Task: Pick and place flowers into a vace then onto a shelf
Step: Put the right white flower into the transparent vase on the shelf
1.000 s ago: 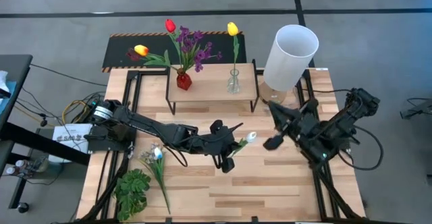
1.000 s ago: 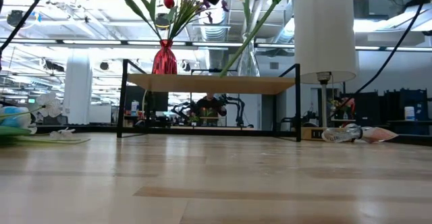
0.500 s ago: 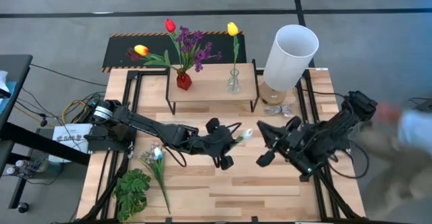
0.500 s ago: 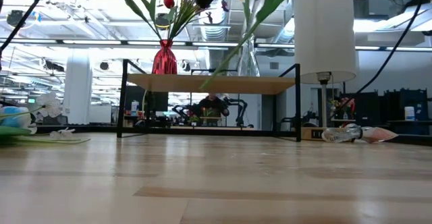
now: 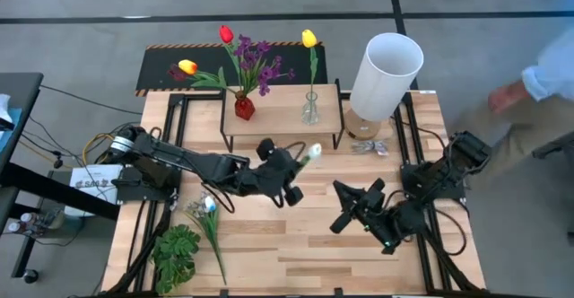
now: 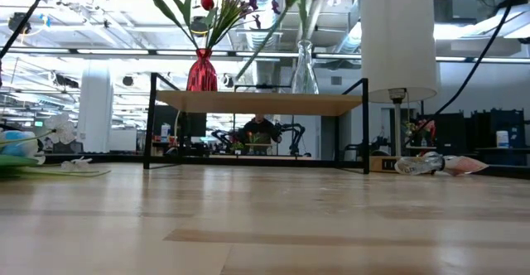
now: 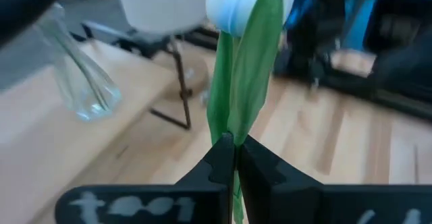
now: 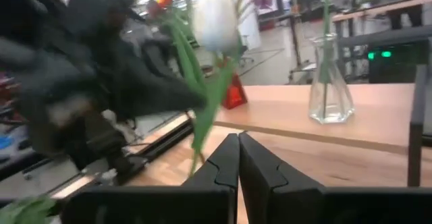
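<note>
I should grip the stem lower (image 8: 195,159) with my right gripper and bring it to the clear glass vase, because my left gripper is pinching the white tulip (image 5: 307,159) just below its bud.
My left gripper (image 5: 293,178) (image 7: 235,145) hovers over the table's middle, just in front of the shelf (image 5: 282,109) (image 6: 261,103), shut on a white tulip (image 5: 311,153) (image 7: 237,8). The bud points toward the shelf. On the shelf stand a red vase (image 5: 244,108) holding red, yellow and purple flowers and a clear glass vase (image 5: 310,111) (image 7: 81,82) holding a yellow tulip (image 5: 308,38). More flowers (image 5: 208,213) lie on the table at the left. My right gripper (image 5: 341,210) (image 8: 237,143) is shut and holds nothing, to the right of the tulip. My left gripper pinches the white tulip's green stem and leaf (image 7: 229,119) between its two fingers, a little below the bud. The flower is lifted clear of the table, and its lower stem (image 6: 277,22) slants down in the air in front of the shelf.
A tall white cylinder (image 5: 386,72) (image 6: 399,35) stands at the shelf's right end, with a crinkled wrapper (image 5: 368,145) at its foot. A leafy green plant (image 5: 177,253) lies at the near left. A person (image 5: 529,109) stands by the table's right edge.
My left gripper has carried the white tulip up and toward the far edge, closer to the shelf; the stem has risen in the low view. My right gripper has moved toward the near edge and somewhat left. A person has come in at the right.
</note>
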